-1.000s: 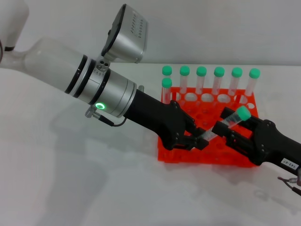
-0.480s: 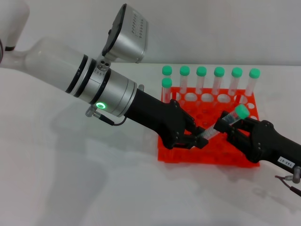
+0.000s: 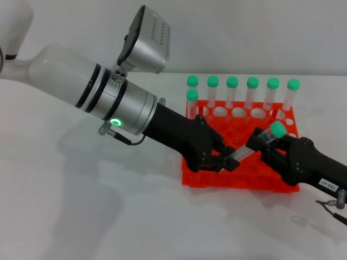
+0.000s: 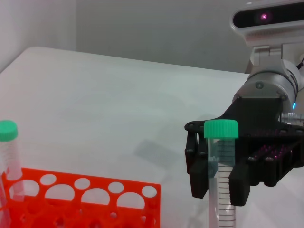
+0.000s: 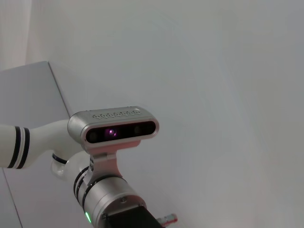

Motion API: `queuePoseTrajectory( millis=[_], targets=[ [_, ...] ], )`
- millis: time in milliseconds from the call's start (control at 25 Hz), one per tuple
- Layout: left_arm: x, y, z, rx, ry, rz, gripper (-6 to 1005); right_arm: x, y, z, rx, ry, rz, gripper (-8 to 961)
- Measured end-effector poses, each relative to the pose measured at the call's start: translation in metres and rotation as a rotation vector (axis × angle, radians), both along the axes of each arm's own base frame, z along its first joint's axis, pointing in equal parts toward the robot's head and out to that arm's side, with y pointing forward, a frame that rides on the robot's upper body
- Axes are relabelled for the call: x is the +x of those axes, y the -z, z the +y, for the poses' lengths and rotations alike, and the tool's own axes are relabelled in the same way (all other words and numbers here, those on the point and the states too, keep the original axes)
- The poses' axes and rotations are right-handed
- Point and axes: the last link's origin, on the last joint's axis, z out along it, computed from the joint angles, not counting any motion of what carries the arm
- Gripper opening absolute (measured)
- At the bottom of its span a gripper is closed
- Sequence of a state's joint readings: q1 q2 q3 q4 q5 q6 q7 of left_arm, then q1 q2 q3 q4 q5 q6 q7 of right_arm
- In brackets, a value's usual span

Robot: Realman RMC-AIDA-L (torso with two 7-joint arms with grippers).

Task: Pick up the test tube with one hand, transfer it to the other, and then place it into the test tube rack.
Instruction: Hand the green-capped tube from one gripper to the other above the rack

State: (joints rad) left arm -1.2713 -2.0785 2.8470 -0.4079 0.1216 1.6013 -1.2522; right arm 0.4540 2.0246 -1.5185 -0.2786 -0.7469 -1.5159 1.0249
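Note:
The slanted test tube's lower end [image 3: 242, 153] is covered by my left gripper, so my left gripper should open and move away before my right gripper turns the tube upright over the rack [image 3: 220, 111].
The test tube [image 3: 245, 150], clear with a green cap [image 3: 278, 129], hangs slanted over the orange test tube rack [image 3: 217, 181]. My left gripper [image 3: 227, 160], on the arm with the green-lit ring, is shut on the tube's lower end. My right gripper [image 3: 265, 145], with the white label, grips the tube just below the cap. In the left wrist view the tube [image 4: 222, 161] stands between the right gripper's fingers [image 4: 237, 185], which press on both sides. The rack's corner [image 4: 71, 190] shows there too.
Several green-capped tubes [image 3: 242, 92] stand in the rack's back row, and one more [image 3: 192, 103] at its left edge; the one at the back row's right end is also seen in the left wrist view [image 4: 8, 147]. The left arm's silver wrist camera [image 5: 113, 127] shows in the right wrist view. White table all around.
My right gripper has stayed about where it was and its fingers have narrowed onto the tube below the cap. The left gripper has held still with the tube's lower end.

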Motion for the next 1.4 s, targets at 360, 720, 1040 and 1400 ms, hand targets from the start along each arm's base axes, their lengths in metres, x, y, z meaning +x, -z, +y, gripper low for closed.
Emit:
queuePoseTrajectory(
  millis=[360, 720, 1040, 1400],
  targets=[
    [-0.001, 0.000, 0.001, 0.007, -0.015, 0.002, 236, 0.002, 0.000, -0.001, 0.001, 0.006, -0.002, 212],
    [-0.003, 0.000, 0.005, 0.036, -0.067, -0.009, 240, 0.004, 0.000, -0.002, -0.001, 0.011, -0.002, 211],
    [-0.009, -0.001, 0.004, 0.046, -0.094, -0.031, 512, 0.003, 0.000, -0.001, 0.000, 0.010, -0.002, 209],
    [-0.038, -0.035, 0.004, 0.158, -0.190, -0.158, 806, 0.002, -0.001, 0.006, 0.018, 0.020, -0.018, 215]
  ],
)
